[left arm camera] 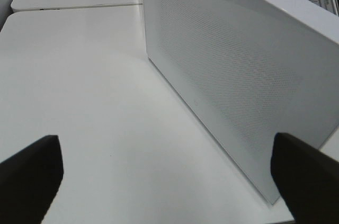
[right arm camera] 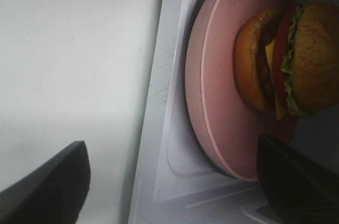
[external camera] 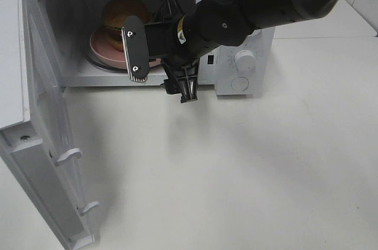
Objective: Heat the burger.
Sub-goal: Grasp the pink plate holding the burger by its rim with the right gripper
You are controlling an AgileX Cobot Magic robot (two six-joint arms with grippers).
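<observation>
The open fingers of my right gripper face the pink plate's near rim [right arm camera: 202, 123], one on each side. I should now move in until they are on both sides of the plate's rim [external camera: 155, 62], and then close them.
The burger [external camera: 124, 12] sits on a pink plate [external camera: 99, 46] inside the open microwave [external camera: 260, 40]. In the right wrist view the burger [right arm camera: 310, 57] shows its bun, lettuce, tomato and cheese on that plate [right arm camera: 217, 81]. My right gripper [external camera: 160, 70] hangs at the front of the oven's opening, just outside the plate's rim. It is open, with nothing between its fingers [right arm camera: 47, 187]. The left gripper [left arm camera: 169, 176] is open and empty too, over bare table beside a white perforated panel [left arm camera: 238, 70]; it is out of the high view.
The microwave door [external camera: 35, 114] stands swung wide open at the left, reaching the table's front. Two control knobs [external camera: 244, 59] sit on the oven's right panel. The white table [external camera: 248, 167] lies in front of the oven.
</observation>
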